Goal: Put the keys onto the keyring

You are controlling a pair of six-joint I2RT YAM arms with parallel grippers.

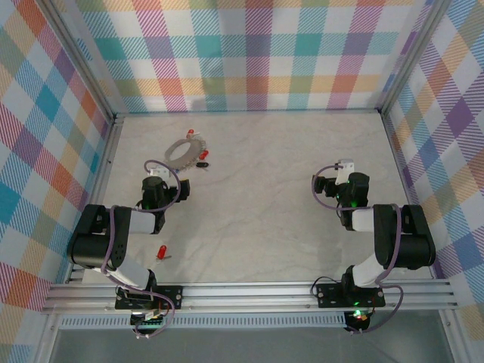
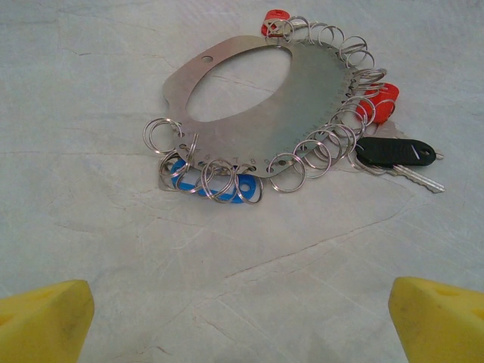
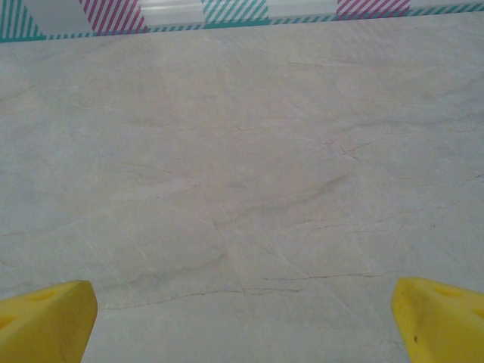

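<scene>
I should bring the keyring (image 1: 183, 154) to the middle (image 1: 228, 202) with my left gripper before both grippers add keys, because the keyring lies in the far corner, well away from my right gripper.
The keyring (image 2: 302, 98) is a flat grey metal plate with an oval hole and several small split rings along its edge; it lies on the table at the back left (image 1: 181, 151). Round it lie a blue key (image 2: 198, 186), a black key (image 2: 393, 153) and two red keys (image 2: 382, 100) (image 2: 275, 18). Another red key (image 1: 161, 254) lies alone beside the left arm's base. My left gripper (image 2: 242, 325) is open just short of the keyring, its yellow fingertips (image 2: 45, 321) wide apart over bare table. My right gripper (image 3: 242, 325) is open over bare table at the right (image 1: 340, 178).
Plaid walls (image 1: 257, 53) close in the table on three sides, and the back wall's foot (image 3: 227, 15) lies ahead of the right gripper. An aluminium rail (image 1: 249, 291) runs along the near edge, carrying both arm bases. Purple cables (image 1: 113, 234) loop along the arms.
</scene>
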